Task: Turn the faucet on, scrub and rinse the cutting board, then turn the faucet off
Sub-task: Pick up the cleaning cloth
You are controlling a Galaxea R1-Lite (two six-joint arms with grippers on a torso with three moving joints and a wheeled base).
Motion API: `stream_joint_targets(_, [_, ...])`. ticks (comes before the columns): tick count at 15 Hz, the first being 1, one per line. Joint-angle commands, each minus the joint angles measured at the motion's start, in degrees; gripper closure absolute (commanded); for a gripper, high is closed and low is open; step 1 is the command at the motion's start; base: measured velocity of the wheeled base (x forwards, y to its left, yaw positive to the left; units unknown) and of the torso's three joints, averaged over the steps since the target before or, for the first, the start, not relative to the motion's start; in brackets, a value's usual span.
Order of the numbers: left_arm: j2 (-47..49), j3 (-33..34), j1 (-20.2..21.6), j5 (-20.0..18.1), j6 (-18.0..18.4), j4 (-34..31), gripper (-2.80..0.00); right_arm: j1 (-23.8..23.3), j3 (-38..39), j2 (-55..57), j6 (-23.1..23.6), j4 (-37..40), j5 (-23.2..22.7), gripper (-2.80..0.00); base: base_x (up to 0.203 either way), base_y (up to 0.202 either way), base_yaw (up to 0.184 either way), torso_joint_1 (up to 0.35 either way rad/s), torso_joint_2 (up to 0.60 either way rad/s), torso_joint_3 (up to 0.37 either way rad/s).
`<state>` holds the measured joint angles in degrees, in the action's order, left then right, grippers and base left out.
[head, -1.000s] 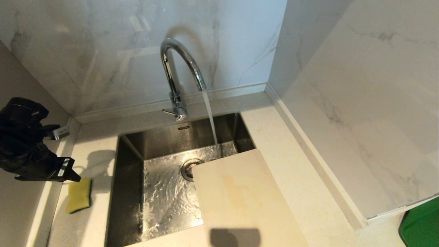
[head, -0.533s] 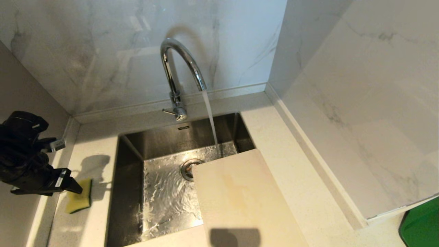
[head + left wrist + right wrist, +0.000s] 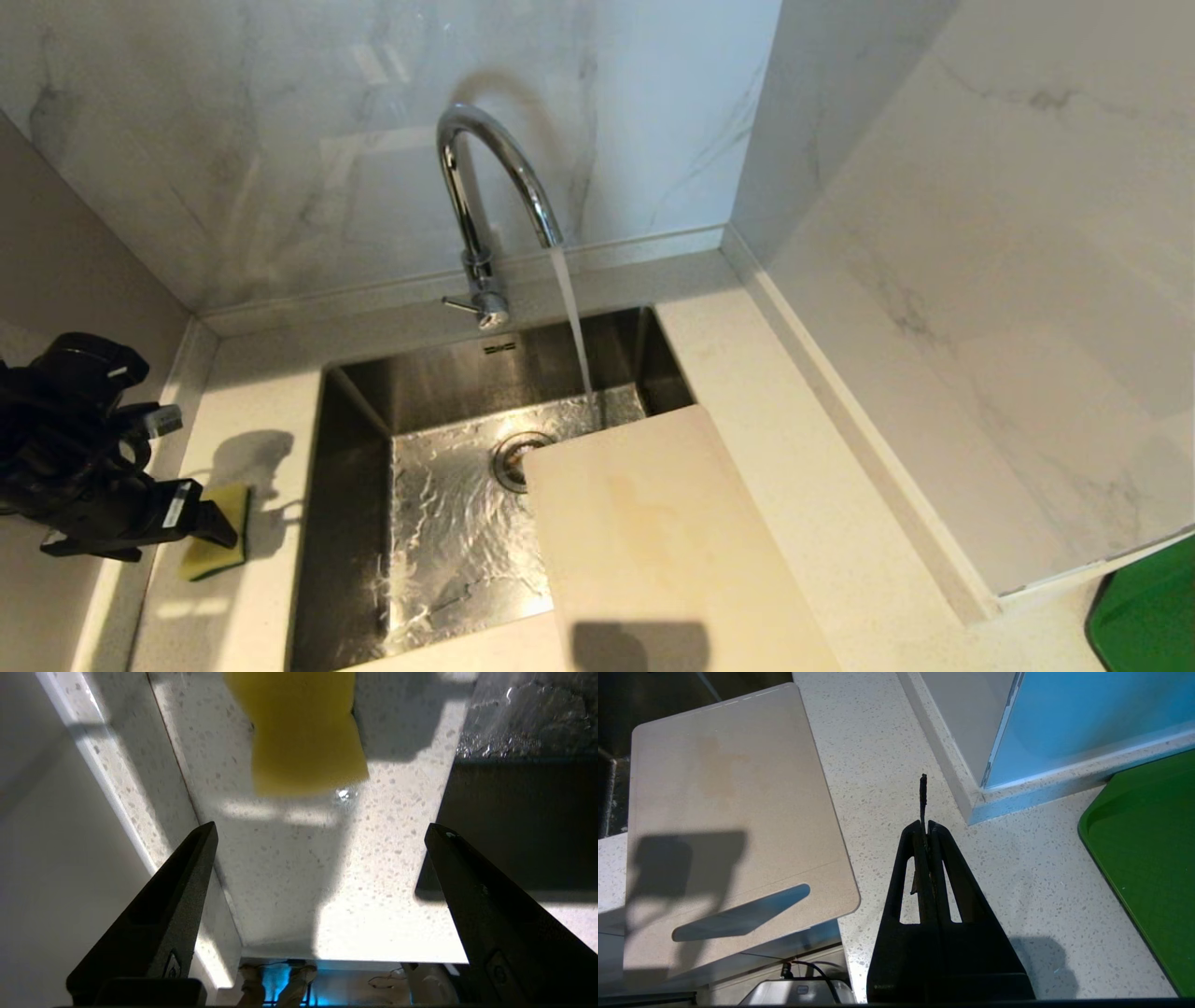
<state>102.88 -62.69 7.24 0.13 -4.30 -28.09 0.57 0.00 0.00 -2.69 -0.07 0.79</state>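
Observation:
The sponge's near end [image 3: 309,773] is centred in front of my left gripper's open fingers. I keep moving toward it until the fingers are on both sides of its narrow waist [image 3: 304,725], and then close them.
The chrome faucet [image 3: 485,187] stands behind the sink, and water [image 3: 574,327] runs from its spout into the basin. The cream cutting board [image 3: 653,541] lies over the sink's right front corner, partly on the counter; it also shows with its handle cut-out in the right wrist view [image 3: 728,812]. My left gripper [image 3: 191,476] hangs open above the counter left of the sink, just over a yellow-and-green sponge [image 3: 219,541]. In the left wrist view the gripper [image 3: 321,828] is wide apart and empty, with the sponge [image 3: 303,732] ahead of the tips. My right gripper [image 3: 927,823] is shut above the counter right of the board.
The steel sink [image 3: 355,401] is wet, with a drain near the board's far corner. Marble walls close in behind and on the right, and a low wall edge runs close along the left arm. A green tray [image 3: 1148,849] lies on the counter at the far right.
My left gripper has come down along the left wall toward the sponge. Water keeps running; the board and the sponge have not moved.

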Motion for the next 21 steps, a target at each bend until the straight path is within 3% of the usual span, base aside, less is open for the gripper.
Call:
stream_joint_targets(1, [2.1,0.4,0.3,-0.2,-0.7,1.4,-2.8,0.0,0.1,-0.1,0.0,0.0,0.0,0.0,0.0,0.0,0.0,0.0,0.0,0.0])
stream_joint_targets(9, [5.7,0.7,0.7,-0.6,-1.1,7.4,-2.8,0.0,0.1,-0.1,0.0,0.0,0.0,0.0,0.0,0.0,0.0,0.0,0.0,0.0])
stream_joint_targets(21, [9.0,0.2,0.6,-1.1,-1.1,8.9,-2.8,0.0,0.1,-0.1,0.0,0.0,0.0,0.0,0.0,0.0,0.0,0.0,0.0,0.0])
